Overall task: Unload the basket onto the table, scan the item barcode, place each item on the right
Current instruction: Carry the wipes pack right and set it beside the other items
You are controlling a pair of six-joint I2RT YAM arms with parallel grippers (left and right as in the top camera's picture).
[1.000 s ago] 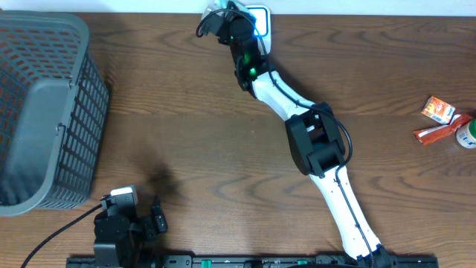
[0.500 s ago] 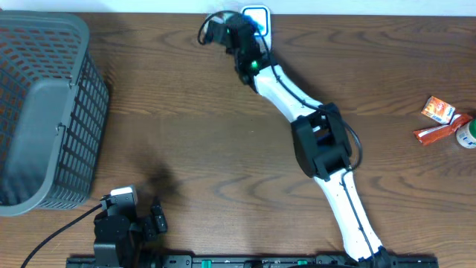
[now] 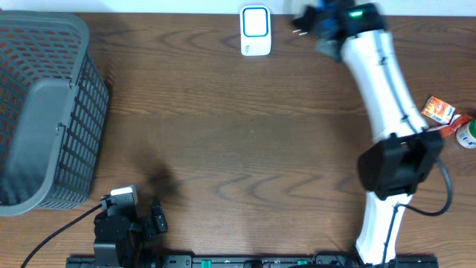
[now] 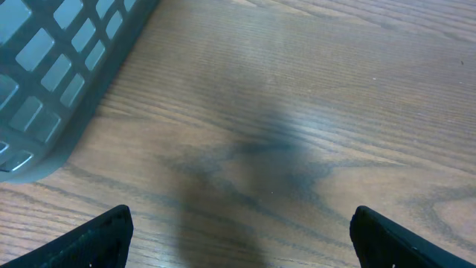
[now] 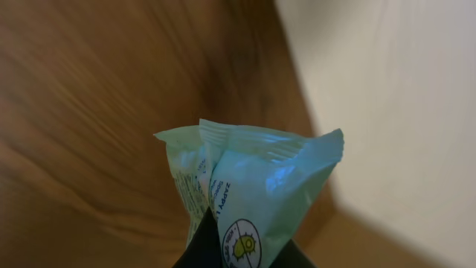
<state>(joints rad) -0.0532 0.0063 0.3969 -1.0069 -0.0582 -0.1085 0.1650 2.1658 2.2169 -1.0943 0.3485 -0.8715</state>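
Observation:
Free wood (image 3: 428,91) lies beside the orange packet (image 3: 439,109) and the way there is open, so my right gripper goes on with the pale green packet before it lets go of it there.
The barcode scanner (image 3: 255,30) is a small white unit with a blue face, standing at the table's far edge. My right gripper (image 3: 311,21) hovers to its right, blurred by motion. In the right wrist view the right gripper (image 5: 242,251) is shut on the item, a pale green crinkled packet (image 5: 260,182) with small print and a round logo; no barcode shows on the side I see. My left gripper (image 3: 128,219) rests at the near left, and in the left wrist view the left gripper (image 4: 242,242) stands open over bare wood.
A grey mesh basket (image 3: 44,112) fills the left side and its corner (image 4: 52,82) shows in the left wrist view. At the right edge lie an orange packet (image 3: 439,110), a red-orange sachet (image 3: 437,133) and a white-green container (image 3: 468,135).
My right arm has swung from over the scanner to its right along the far edge, still holding the packet. The scanner is now uncovered. The left arm has not moved.

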